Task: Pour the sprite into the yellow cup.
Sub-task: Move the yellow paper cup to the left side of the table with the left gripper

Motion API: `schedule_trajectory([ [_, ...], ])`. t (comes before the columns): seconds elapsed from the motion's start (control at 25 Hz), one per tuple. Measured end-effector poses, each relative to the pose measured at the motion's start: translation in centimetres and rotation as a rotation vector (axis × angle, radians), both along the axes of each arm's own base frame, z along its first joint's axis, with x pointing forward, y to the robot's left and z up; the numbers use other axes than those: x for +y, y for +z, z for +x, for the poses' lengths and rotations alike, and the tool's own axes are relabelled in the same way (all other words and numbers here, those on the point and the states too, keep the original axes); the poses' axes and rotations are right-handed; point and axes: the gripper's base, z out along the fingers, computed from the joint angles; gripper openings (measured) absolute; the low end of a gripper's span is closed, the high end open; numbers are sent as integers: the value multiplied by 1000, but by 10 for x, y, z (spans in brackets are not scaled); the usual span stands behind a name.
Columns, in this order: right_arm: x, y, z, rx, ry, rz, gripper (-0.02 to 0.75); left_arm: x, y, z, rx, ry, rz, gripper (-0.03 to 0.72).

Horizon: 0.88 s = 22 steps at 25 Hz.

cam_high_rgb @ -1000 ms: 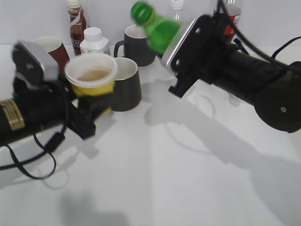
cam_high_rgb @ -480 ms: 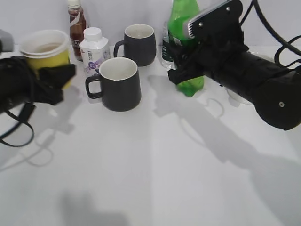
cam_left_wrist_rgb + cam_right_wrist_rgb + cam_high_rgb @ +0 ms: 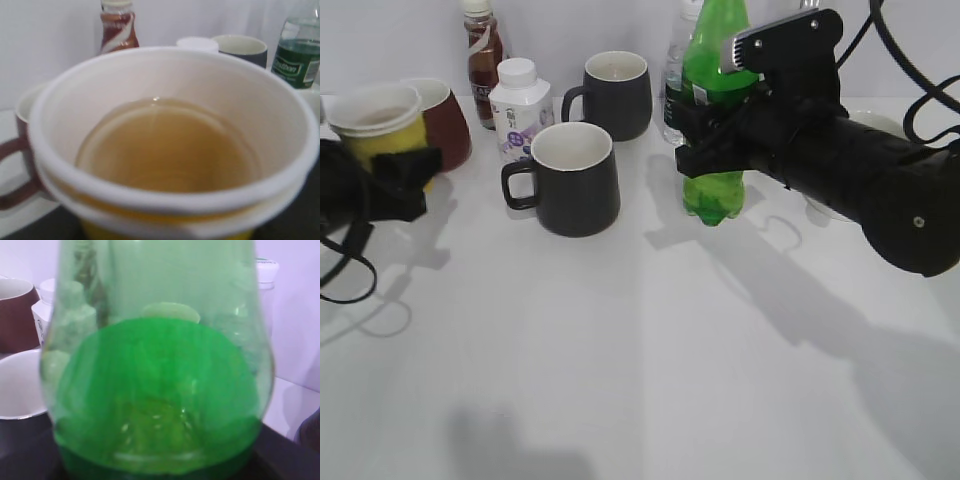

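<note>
The yellow cup (image 3: 386,122) is upright and the spot (image 3: 460,205) beside the nearer dark mug is open. I should carry on bringing the cup with my left gripper until it stands there.
The sprite (image 3: 715,110) is a tall green bottle, upright right of centre in the exterior view, its base at or just above the table. My right gripper (image 3: 705,140) is shut on its middle. In the right wrist view the sprite (image 3: 160,390) fills the frame. The yellow cup (image 3: 380,118) is at the far left, upright, with my left gripper (image 3: 400,180) shut on its lower part. In the left wrist view the yellow cup (image 3: 165,210) fills the frame and holds brownish liquid; its inside is white.
Two dark mugs (image 3: 575,180) (image 3: 617,95) stand in the middle. A white milk bottle (image 3: 520,105), a brown drink bottle (image 3: 483,50) and a brown-red mug (image 3: 445,120) stand at the back left. A clear water bottle (image 3: 675,90) stands behind the sprite.
The sprite has gone from tilted toward the cup to upright and lower, near the table. My left gripper has carried the yellow cup left and down, away from the bottle.
</note>
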Motion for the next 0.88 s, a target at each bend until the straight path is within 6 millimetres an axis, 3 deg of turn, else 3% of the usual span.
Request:
schedule_trajectory([
  [0.48, 0, 1, 0, -4, -1, 6, 418, -8, -37, 40, 52, -12, -5, 407],
  [0.88, 0, 1, 0, -7, -1, 9, 418, -10, -63, 49, 88, -23, -12, 407],
])
